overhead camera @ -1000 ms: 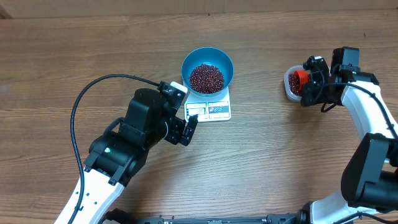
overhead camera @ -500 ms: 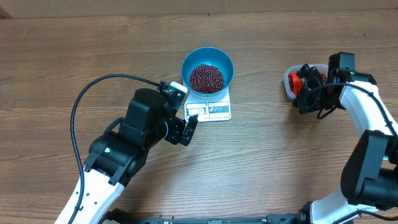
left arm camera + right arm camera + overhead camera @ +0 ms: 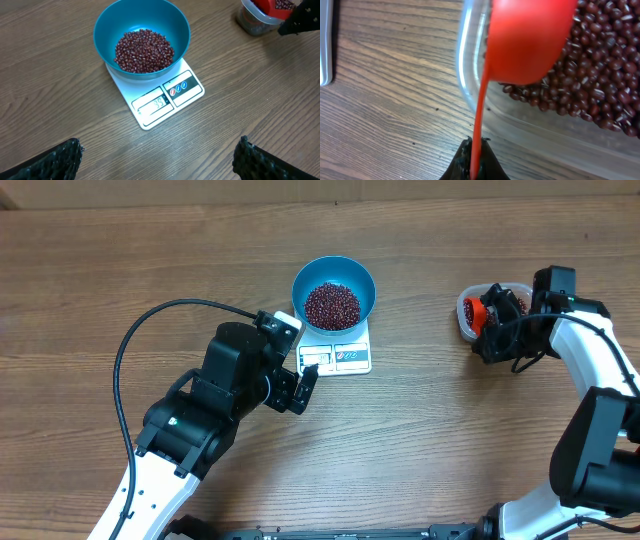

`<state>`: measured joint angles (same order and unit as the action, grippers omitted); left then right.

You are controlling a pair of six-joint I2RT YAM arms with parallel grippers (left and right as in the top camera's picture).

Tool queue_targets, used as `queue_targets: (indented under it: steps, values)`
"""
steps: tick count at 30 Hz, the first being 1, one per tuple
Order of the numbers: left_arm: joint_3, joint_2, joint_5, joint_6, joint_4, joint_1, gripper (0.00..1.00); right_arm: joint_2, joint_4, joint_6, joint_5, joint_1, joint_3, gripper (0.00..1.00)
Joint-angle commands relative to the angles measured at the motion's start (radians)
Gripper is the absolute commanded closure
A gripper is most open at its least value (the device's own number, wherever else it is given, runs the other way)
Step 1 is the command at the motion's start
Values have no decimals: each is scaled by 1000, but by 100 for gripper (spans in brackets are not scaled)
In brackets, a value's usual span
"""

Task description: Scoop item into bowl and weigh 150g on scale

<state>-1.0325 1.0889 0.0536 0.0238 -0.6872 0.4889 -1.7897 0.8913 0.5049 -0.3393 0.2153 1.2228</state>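
My right gripper should keep lowering the scoop until it rests on the beans (image 3: 468,311) and then let go, because the red scoop's cup (image 3: 476,314) hangs inside the clear tub's rim.
The blue bowl (image 3: 334,272) stands on the white scale (image 3: 350,357) and holds a heap of dark red-brown beans (image 3: 331,305). In the left wrist view the bowl (image 3: 107,25), its beans (image 3: 144,50) and the scale (image 3: 170,100) lie ahead of my left gripper (image 3: 157,160). That gripper is open and holds nothing, a little short of the scale's front. My right gripper (image 3: 476,162) is shut on the thin handle of a red scoop (image 3: 527,40). The scoop hangs over the near rim of a clear tub (image 3: 470,95) of beans (image 3: 600,85).
The clear tub (image 3: 466,322) sits at the right of the table, with the red scoop (image 3: 483,310) and my right gripper (image 3: 493,328) at it. My left arm's black cable (image 3: 150,320) loops over the wood at the left.
My right gripper has shifted slightly left with the scoop and is still moving at the tub's edge. The left arm, bowl and scale have not moved.
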Motion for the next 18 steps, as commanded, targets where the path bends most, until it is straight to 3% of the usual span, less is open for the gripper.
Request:
queue_targets:
  steps: [1, 11, 18]
  values:
    - [2, 3, 14, 10, 3, -5, 0, -15, 10, -11, -29, 29, 9, 96]
    - [2, 3, 14, 10, 3, -5, 1, -4, 10, -40, -17, 36, 103, 96]
    - [2, 3, 14, 10, 3, -5, 0, -4, 6, -56, 40, 36, 121, 81]
